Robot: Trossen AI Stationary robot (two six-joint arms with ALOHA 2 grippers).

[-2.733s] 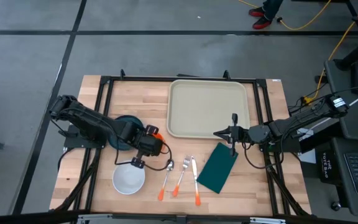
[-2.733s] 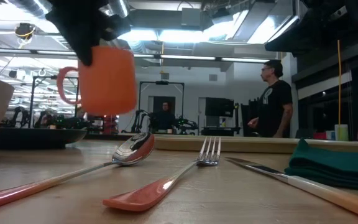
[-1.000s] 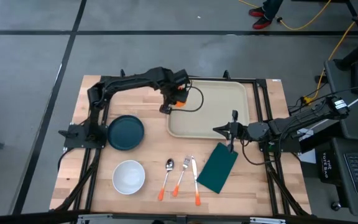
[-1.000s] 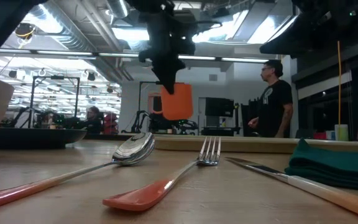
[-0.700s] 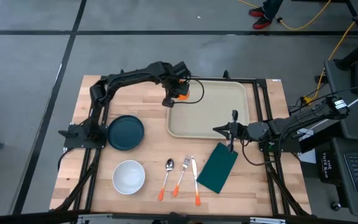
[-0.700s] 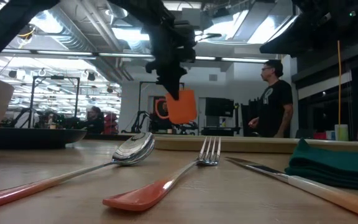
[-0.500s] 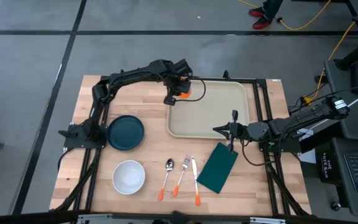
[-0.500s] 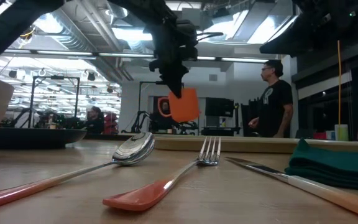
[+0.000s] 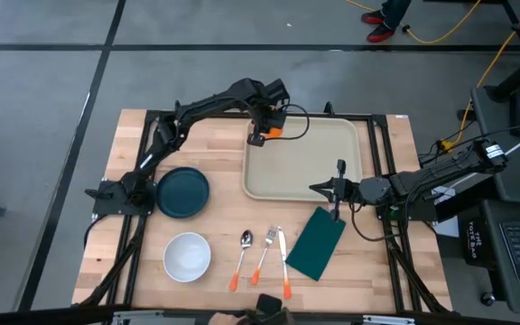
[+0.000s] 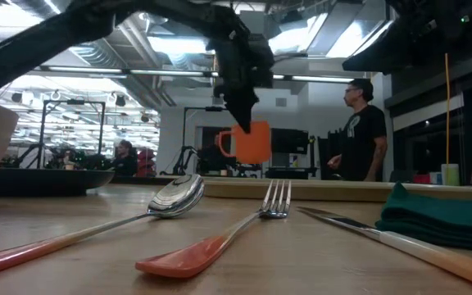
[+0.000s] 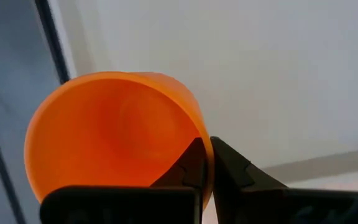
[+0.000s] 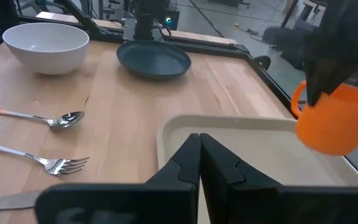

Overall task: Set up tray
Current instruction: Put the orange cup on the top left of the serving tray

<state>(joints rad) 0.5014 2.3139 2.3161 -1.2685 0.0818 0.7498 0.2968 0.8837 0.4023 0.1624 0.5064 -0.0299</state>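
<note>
The orange mug [image 10: 253,144] is base down over the beige tray's empty far corner, so my left gripper should go on lowering it until the mug stands flat and then let go.
The beige tray [image 9: 310,162] lies at the table's far middle. An orange mug [image 9: 275,133] hangs over the tray's far left corner, and my left gripper [image 9: 262,135] is shut on it; the low view shows the mug [image 10: 252,142] below the fingers, clear of the tray. My right gripper [image 9: 314,190] waits shut at the tray's near right edge, touching nothing, and its own view looks across the tray [image 12: 247,134] to the mug [image 12: 337,118]. My left gripper pinches the mug's rim wall [image 11: 194,127], one finger inside the mug and one outside. The fingers come from above, pointing down. The mug hangs below them, slightly tilted, its handle [image 10: 224,142] sideways, lifted clear over the tray.
A dark teal plate [image 9: 182,192] and a white bowl [image 9: 187,256] stand on the table's left half. A spoon [image 9: 241,260], fork [image 9: 264,255] and knife [image 9: 283,262] lie at the near middle, with a dark green napkin [image 9: 316,244] to their right.
My left gripper, still shut on the orange mug, has carried it toward the far edge and the table's right, from above the tray's left side to above its far left corner. The mug has stayed lifted and has sunk slightly.
</note>
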